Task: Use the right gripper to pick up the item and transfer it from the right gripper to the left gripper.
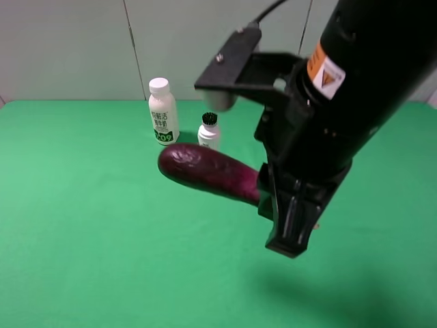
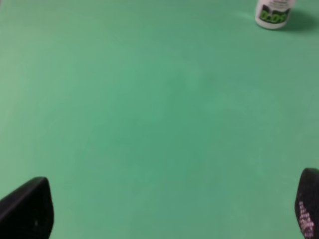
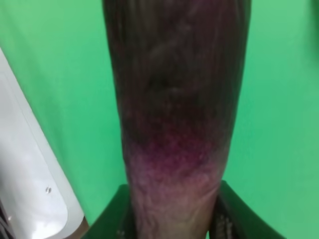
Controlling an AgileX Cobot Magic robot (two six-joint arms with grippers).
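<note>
My right gripper is holding the eggplant's paler end (image 1: 248,184), and the eggplant's dark end is free. My left gripper should keep moving toward the dark end (image 1: 179,162) and close there.
The item, a long dark-purple eggplant (image 1: 205,169), juts leftward out of my right gripper (image 1: 263,190), which is shut on its paler end and holds it above the green table (image 1: 82,225). In the right wrist view the eggplant (image 3: 174,99) fills the middle, clamped between the two black fingers (image 3: 112,219) of the right gripper (image 3: 174,216). My left gripper (image 2: 169,206) is open, its two black fingertips (image 2: 30,206) wide apart over bare green surface with nothing between them. The exterior high view does not show the left arm.
A tall white bottle (image 1: 162,113) with a green label and a small white bottle (image 1: 209,131) with a dark cap stand at the back behind the eggplant. The tall bottle (image 2: 272,12) also shows far ahead of the left gripper. A white curved part (image 3: 30,189) edges the right wrist view.
</note>
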